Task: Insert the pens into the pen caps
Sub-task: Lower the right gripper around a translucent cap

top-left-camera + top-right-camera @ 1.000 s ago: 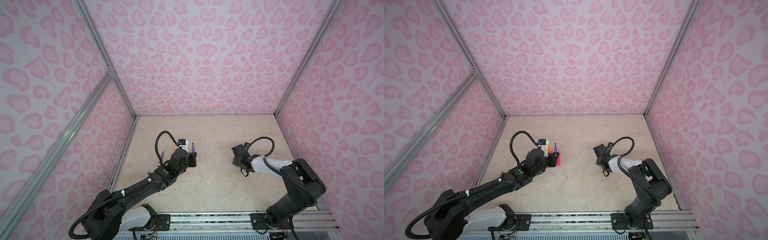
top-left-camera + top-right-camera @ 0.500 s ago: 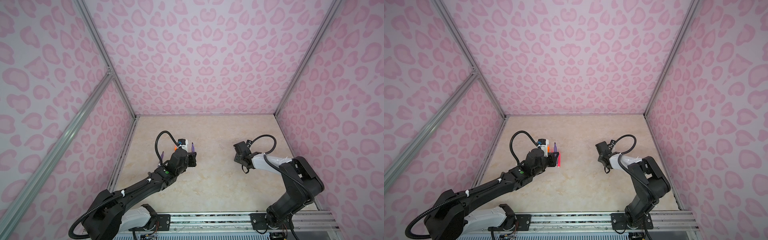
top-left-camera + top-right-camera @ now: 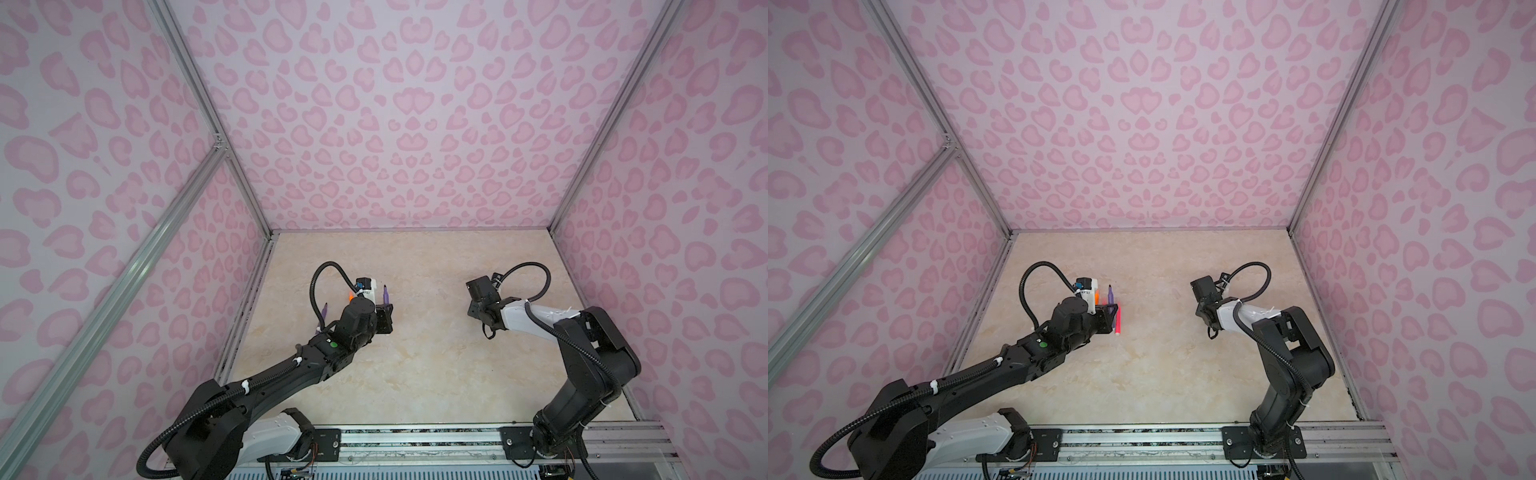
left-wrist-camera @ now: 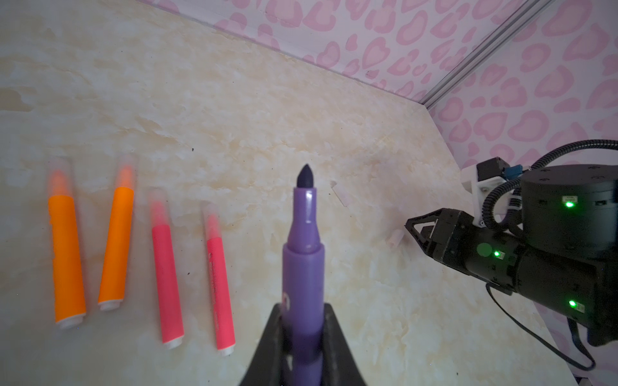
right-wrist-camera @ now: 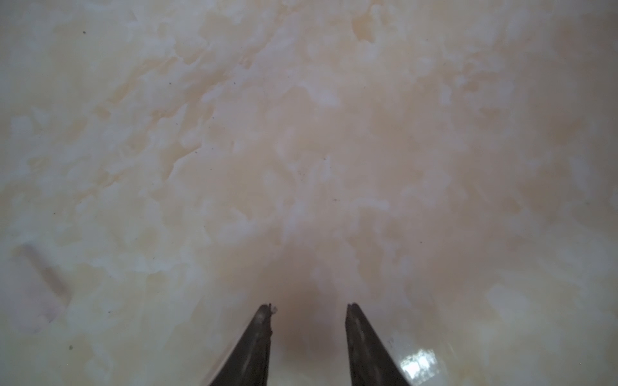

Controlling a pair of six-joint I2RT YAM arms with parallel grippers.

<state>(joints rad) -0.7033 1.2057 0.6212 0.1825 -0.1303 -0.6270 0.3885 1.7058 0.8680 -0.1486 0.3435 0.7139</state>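
Note:
The nearer pen cap (image 4: pixel 395 238) is outside the open fingers of my right gripper. Next, I move back and across until the fingers are on both sides of the cap (image 5: pixel 220 363) before I close them.
My left gripper (image 4: pixel 302 307) is shut on a purple pen (image 4: pixel 302 240) whose bare dark tip points away from it; in both top views the pen (image 3: pixel 385 293) (image 3: pixel 1110 294) sticks out past the gripper. Two orange pens (image 4: pixel 65 257) (image 4: pixel 115 244) and two pink-red pens (image 4: pixel 167 280) (image 4: pixel 219 287) lie side by side on the table, each with a clear cap over its tip. Another purple pen (image 3: pixel 323 315) lies left of the left arm. Two loose pen caps (image 4: pixel 341 195) (image 4: pixel 394 238) lie near my right gripper (image 5: pixel 307 305), which hovers low over the table, open and empty.
The marble-look table (image 3: pixel 415 365) is walled in by pink patterned panels (image 3: pixel 399 124) on three sides. A faint clear tube (image 5: pixel 43 280) lies off to one side in the right wrist view. The arms' mounting rail (image 3: pixel 415 440) runs along the front edge.
The right gripper has drifted a little toward the back of the table. The left arm and its purple pen have stayed still.

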